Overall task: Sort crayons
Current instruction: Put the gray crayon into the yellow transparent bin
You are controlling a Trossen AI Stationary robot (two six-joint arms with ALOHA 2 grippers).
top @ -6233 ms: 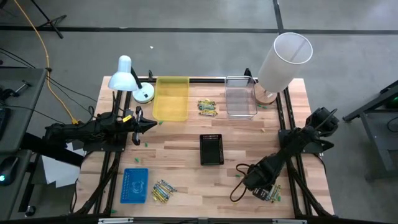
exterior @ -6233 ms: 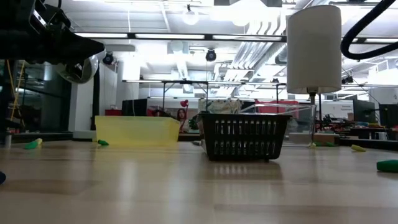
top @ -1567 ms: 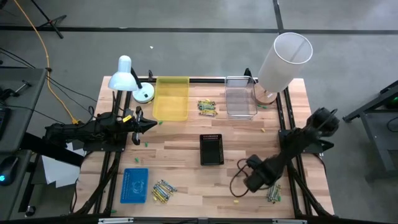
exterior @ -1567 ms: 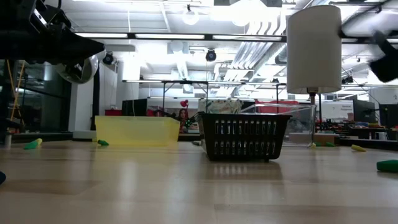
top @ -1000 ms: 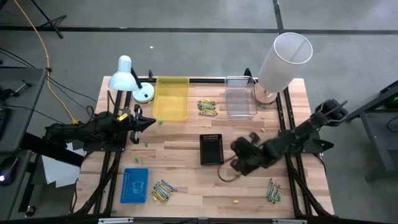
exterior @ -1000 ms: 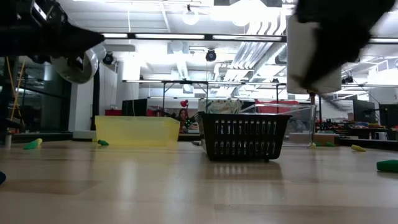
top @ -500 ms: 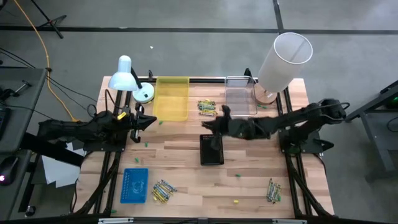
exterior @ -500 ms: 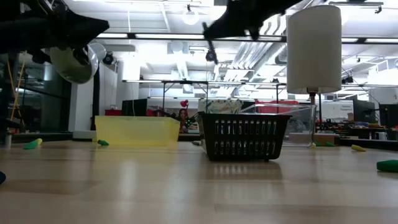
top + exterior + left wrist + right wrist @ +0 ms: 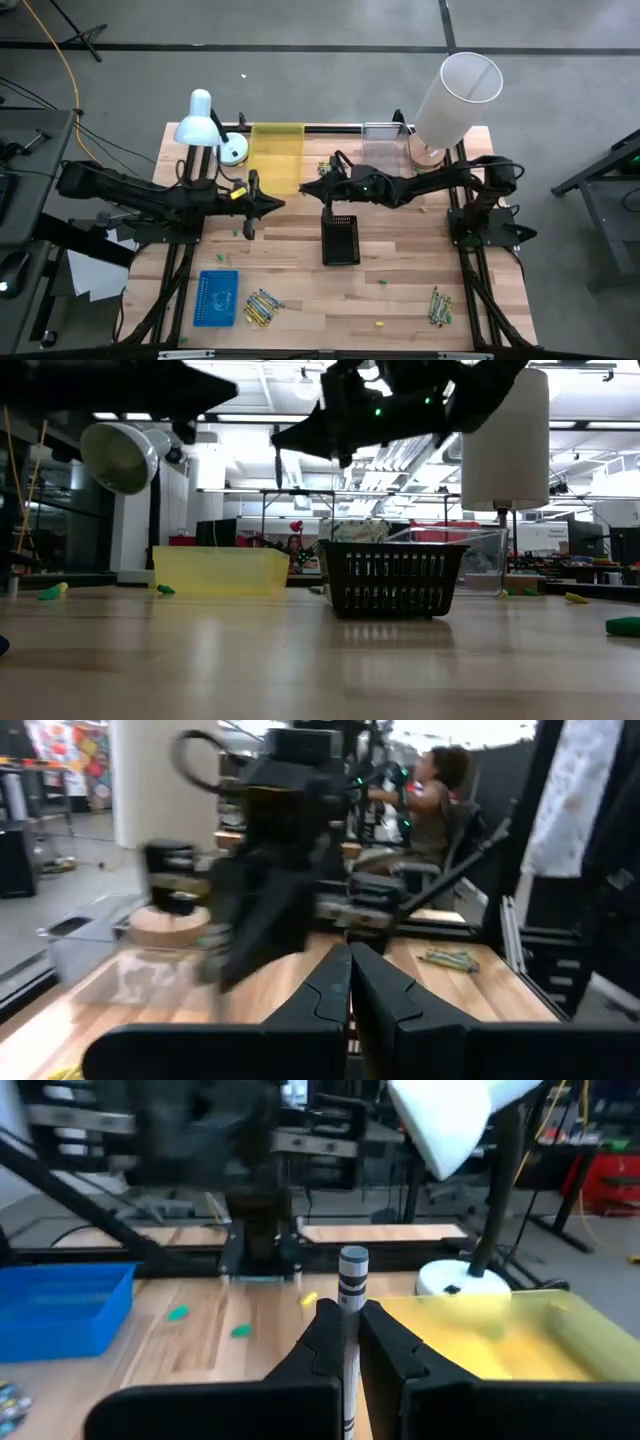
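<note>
The grey crayon (image 9: pixel 352 1285) is clear of the table and the yellow tray is open ahead, so my right gripper should go on toward the tray before it lets go over its bottom (image 9: pixel 276 155).
My right gripper (image 9: pixel 322 190) hangs high over the table's middle, between the black basket (image 9: pixel 340 240) and the yellow tray (image 9: pixel 276 158), shut on a grey crayon (image 9: pixel 352 1280). The low view shows that gripper (image 9: pixel 283 440) well above the basket, the crayon (image 9: pixel 277 470) sticking down from it. My left gripper (image 9: pixel 277 205) is shut and empty, just left of the right one, pointing level toward it. Piles of crayons lie flat on the table at the near left (image 9: pixel 262 306), at the near right (image 9: pixel 438 305) and at the far middle (image 9: pixel 335 168). My right gripper pinches the grey crayon's shaft (image 9: pixel 349 1330) between its two fingers. The fingers come level from the table's right and lie across the crayon. The crayon stands upright, its banded upper end (image 9: pixel 353 1265) above the fingers, lifted clear of the table.
A clear tray (image 9: pixel 386 168) stands at the far right of the yellow one, a blue tray (image 9: pixel 216 297) at the near left. A white desk lamp (image 9: pixel 203 125) and a tall white lampshade (image 9: pixel 455 95) stand along the far edge. Small green and yellow specks dot the wood.
My right gripper has swung from the near right of the table, past the black basket, toward the far edge and the yellow tray, turning as it went, shut on the crayon throughout. My left gripper has moved toward the table's middle and risen a little.
</note>
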